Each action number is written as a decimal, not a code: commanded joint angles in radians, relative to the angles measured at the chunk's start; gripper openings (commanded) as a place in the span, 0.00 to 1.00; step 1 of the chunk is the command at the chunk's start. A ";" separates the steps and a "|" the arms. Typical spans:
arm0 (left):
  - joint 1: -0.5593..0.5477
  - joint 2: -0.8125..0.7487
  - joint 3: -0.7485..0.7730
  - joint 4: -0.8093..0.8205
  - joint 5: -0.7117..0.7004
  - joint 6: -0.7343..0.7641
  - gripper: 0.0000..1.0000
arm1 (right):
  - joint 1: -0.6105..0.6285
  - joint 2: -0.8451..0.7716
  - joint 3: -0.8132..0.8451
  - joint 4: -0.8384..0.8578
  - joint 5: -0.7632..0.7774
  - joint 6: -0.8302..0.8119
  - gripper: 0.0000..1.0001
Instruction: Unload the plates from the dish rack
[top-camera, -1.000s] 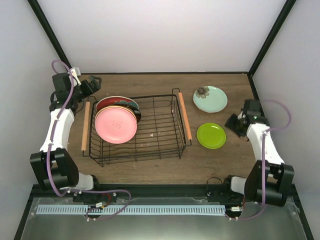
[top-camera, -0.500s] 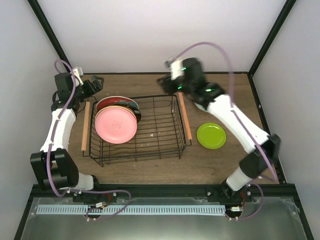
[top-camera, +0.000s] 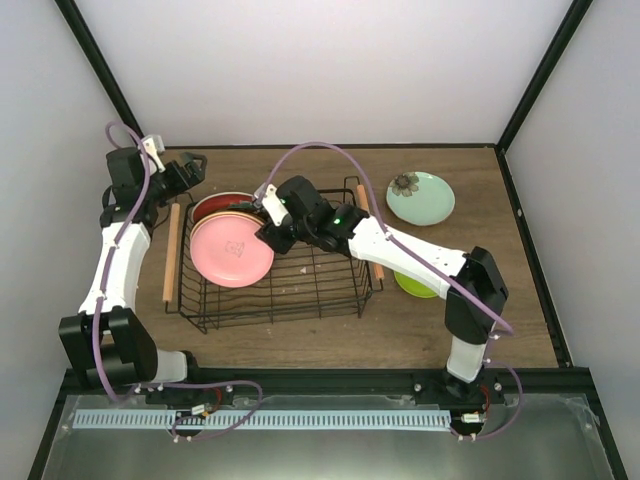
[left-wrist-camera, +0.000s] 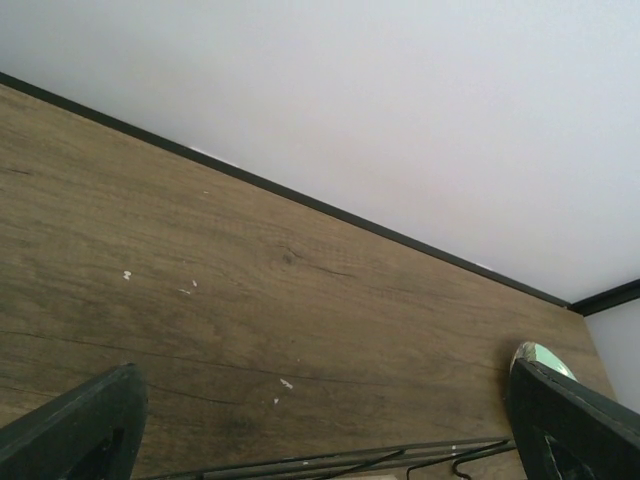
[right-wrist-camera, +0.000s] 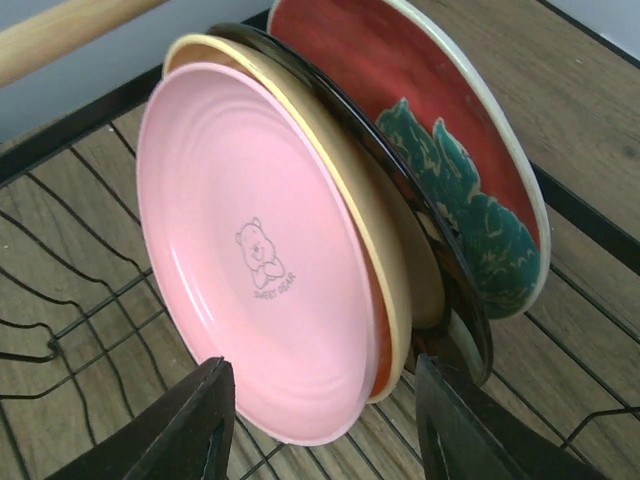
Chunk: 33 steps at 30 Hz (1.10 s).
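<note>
The pink plate's lower rim (right-wrist-camera: 322, 436) extends past the orange rim (right-wrist-camera: 384, 372), aligned with my right gripper's open fingers, so I should keep advancing until they straddle the pink rim.
The black wire dish rack (top-camera: 330, 300) stands mid-table. Several plates stand on edge at its left end: the pink plate (top-camera: 230, 250) in front and the red plate (top-camera: 222, 203) at the back. In the right wrist view I see the pink plate (right-wrist-camera: 250, 260), an orange rim (right-wrist-camera: 382, 345), the beige brown-rimmed plate (right-wrist-camera: 405, 260) and the red plate with teal flowers (right-wrist-camera: 410, 100). My right gripper (top-camera: 268, 217) is open inside the rack, jaws either side of the pink plate's lower edge (right-wrist-camera: 320, 425). My left gripper (top-camera: 190, 165) is open and empty (left-wrist-camera: 320, 440), beyond the rack's far left corner.
The mint plate (top-camera: 421, 197) lies flat at the far right. The lime green plate (top-camera: 418, 287) lies nearer, partly under my right arm. The rack's wooden handles (top-camera: 170, 250) run along both short sides. The rack's right half holds no plates.
My right arm swung from the table's right side across the rack to the standing plates. The left arm barely moved. No plate has moved.
</note>
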 joint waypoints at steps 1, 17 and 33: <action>-0.002 -0.017 -0.014 0.019 0.001 0.001 1.00 | 0.005 0.020 -0.052 0.063 0.041 -0.019 0.51; -0.002 -0.022 -0.033 0.038 0.005 -0.008 1.00 | 0.006 0.058 -0.166 0.150 -0.017 0.022 0.48; -0.002 -0.021 -0.042 0.046 0.008 -0.011 1.00 | 0.006 0.118 -0.137 0.124 -0.091 0.030 0.36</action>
